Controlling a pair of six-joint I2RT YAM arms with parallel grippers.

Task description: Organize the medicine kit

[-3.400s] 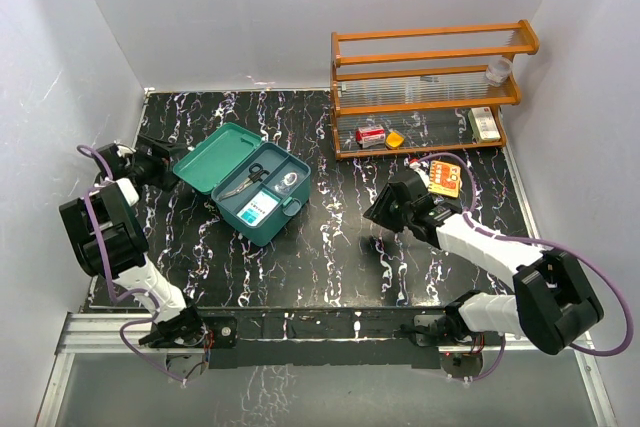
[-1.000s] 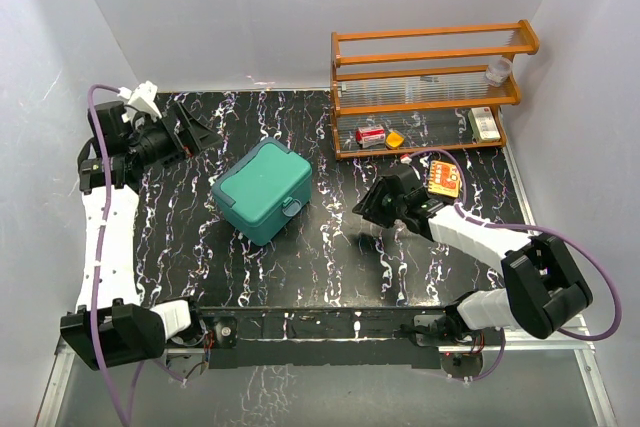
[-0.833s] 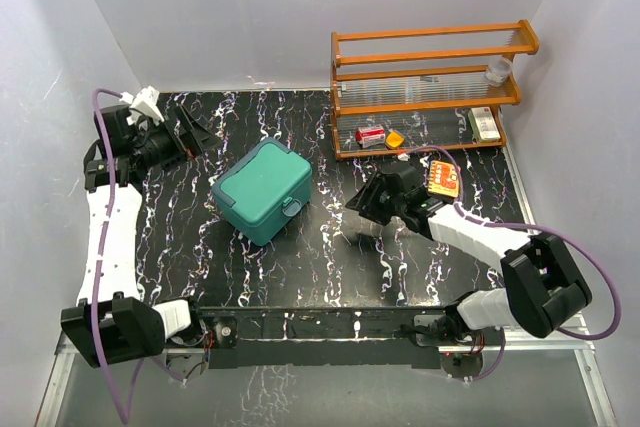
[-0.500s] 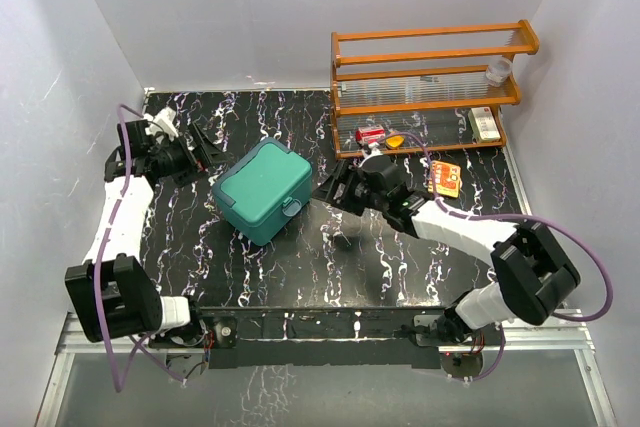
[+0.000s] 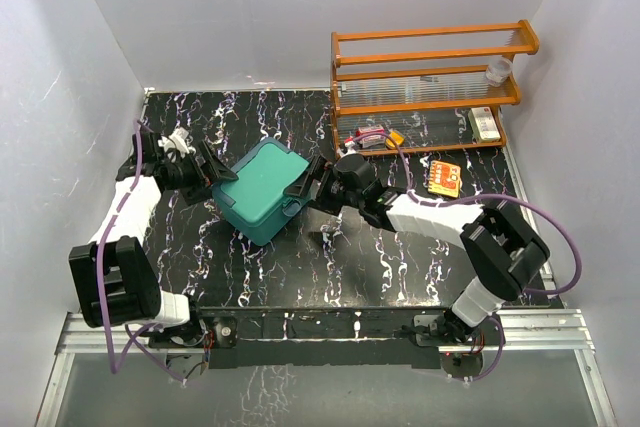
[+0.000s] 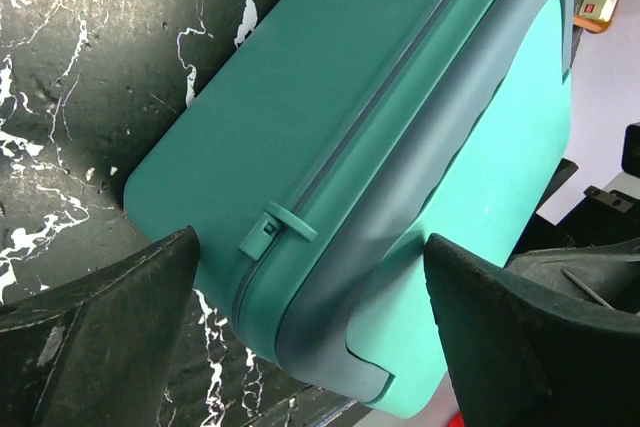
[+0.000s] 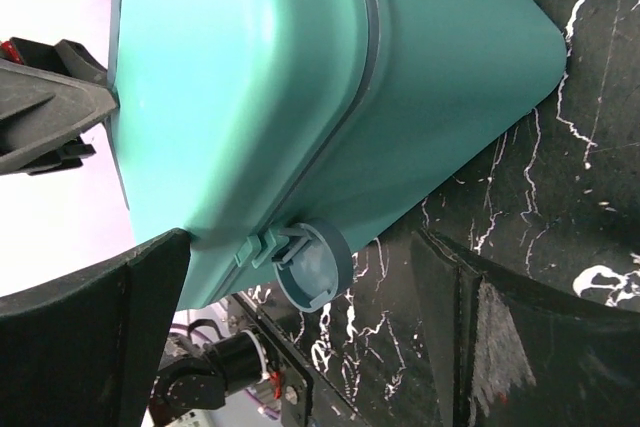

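The round latch [image 7: 318, 267] sticks out from the kit, away from the robot's left gripper, so the right gripper should squeeze it shut and push it flat against the kit's side [image 7: 345, 212].
The medicine kit [image 5: 258, 185], a teal box with its lid closed, lies at the table's centre left. My left gripper [image 5: 207, 175] is at the kit's left side, open. In the left wrist view the kit [image 6: 330, 97] fills the frame. Its corner reaches in between the left gripper's [image 6: 310, 347] spread fingers, and its hinge tabs face the camera. My right gripper [image 5: 310, 187] is at the kit's right side, also open. In the right wrist view the kit [image 7: 250, 77] and its round latch [image 7: 312, 265] sit between the right gripper's [image 7: 300, 347] wide fingers.
An orange wooden shelf rack [image 5: 430, 87] stands at the back right, with a red and white box [image 5: 370, 135] and a pale box [image 5: 484, 123] on its lowest shelf and a clear cup [image 5: 498, 69] higher up. An orange packet [image 5: 444, 178] lies on the table in front of the rack.
The kit's lid, open at first, is now closed. Both grippers have moved in to the kit from either side. The right gripper has spread its jaws wider.
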